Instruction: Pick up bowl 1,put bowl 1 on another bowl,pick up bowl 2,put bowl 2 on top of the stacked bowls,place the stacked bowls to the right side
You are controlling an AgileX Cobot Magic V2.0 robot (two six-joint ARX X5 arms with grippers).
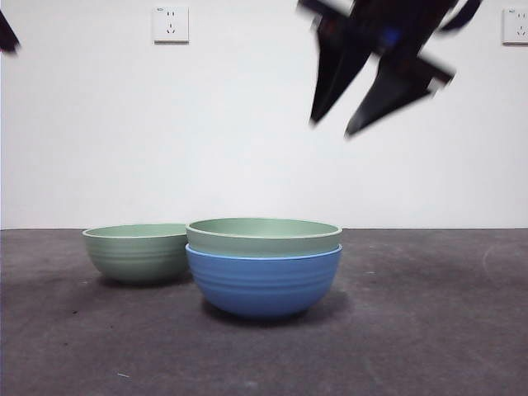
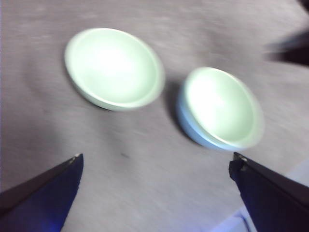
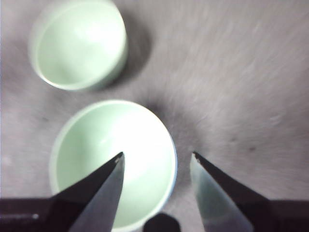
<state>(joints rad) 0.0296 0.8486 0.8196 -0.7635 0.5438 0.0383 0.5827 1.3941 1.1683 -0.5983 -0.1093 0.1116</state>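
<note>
My gripper will leave the lone bowl point(image 1: 136, 254) sitting partly raised when I stack it, since the nested pale green bowl shows a band point(image 1: 264, 246) above the blue bowl's rim.
The blue ridged bowl point(image 1: 264, 285) stands at the table's middle with one pale green bowl point(image 1: 264, 233) nested in it. A second pale green bowl point(image 1: 138, 252) sits alone just to its left, touching or nearly touching. My right gripper point(image 1: 332, 124) hangs open and empty high above the stack's right rim. In the right wrist view the right gripper point(image 3: 155, 155) is over the nested green bowl point(image 3: 113, 145), with the lone bowl point(image 3: 77, 43) beyond. My left gripper point(image 2: 157, 162) is open, well above both bowls: the lone green bowl point(image 2: 113, 65) and the stack point(image 2: 219, 106).
The dark grey table point(image 1: 429, 330) stretches right of the stack. A white wall with two sockets point(image 1: 170, 23) stands behind. A black tip of the waiting left arm point(image 1: 7, 33) shows at the top left corner.
</note>
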